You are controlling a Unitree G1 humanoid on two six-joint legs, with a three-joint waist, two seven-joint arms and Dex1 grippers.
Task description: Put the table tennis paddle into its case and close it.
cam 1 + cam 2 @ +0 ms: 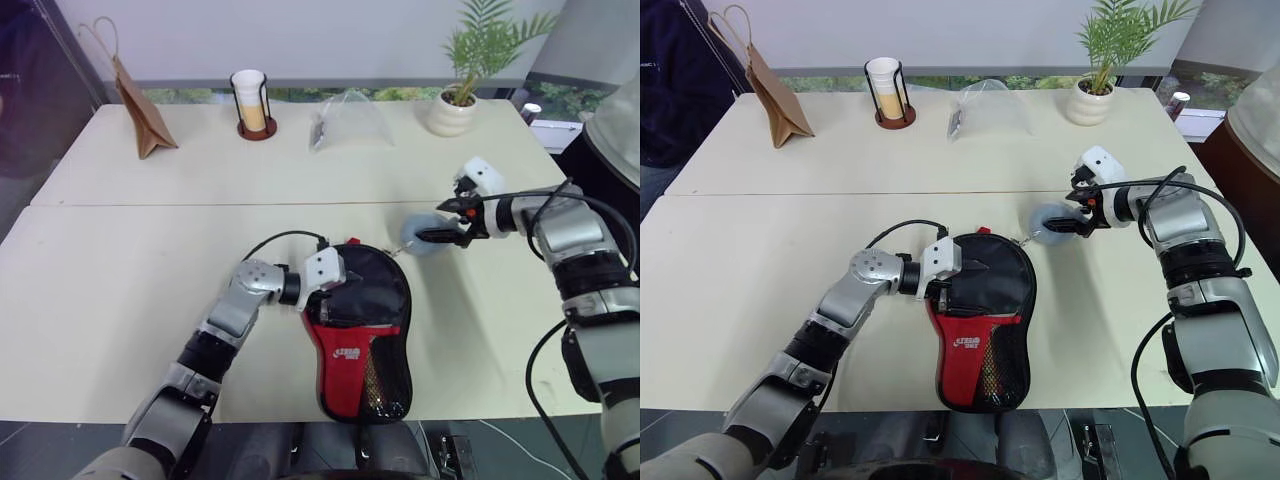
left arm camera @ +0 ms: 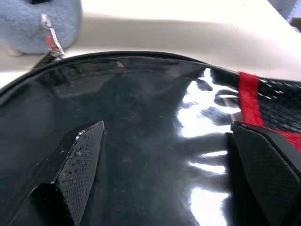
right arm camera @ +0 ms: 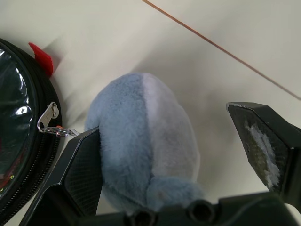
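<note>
The zipper pull (image 1: pixel 393 252) is next to the round part of the case, so the robot's right gripper should take hold of the plush toy and pull it along the side of the case toward the mesh pocket.
The case (image 1: pixel 360 330) lies flat near the table's front edge, black with a red logo panel and a mesh pocket toward me. Its glossy clear window (image 2: pixel 155 141) faces up. My left gripper (image 1: pixel 335 290) hovers open just over the round part, one finger (image 2: pixel 80 160) on each side of the window. A small blue plush toy (image 3: pixel 141 141) hangs by a chain from the case's zipper pull (image 3: pixel 48 117), to the right of the case. My right gripper (image 1: pixel 440 222) is open with its fingers on either side of the plush. The table tennis paddle is hidden.
Along the far edge stand a brown paper bag (image 1: pixel 140 110), a cup holder with cups (image 1: pixel 250 100), a clear plastic bag (image 1: pixel 350 120) and a potted plant (image 1: pixel 455 100). A seam (image 1: pixel 200 205) runs across between the two tabletops.
</note>
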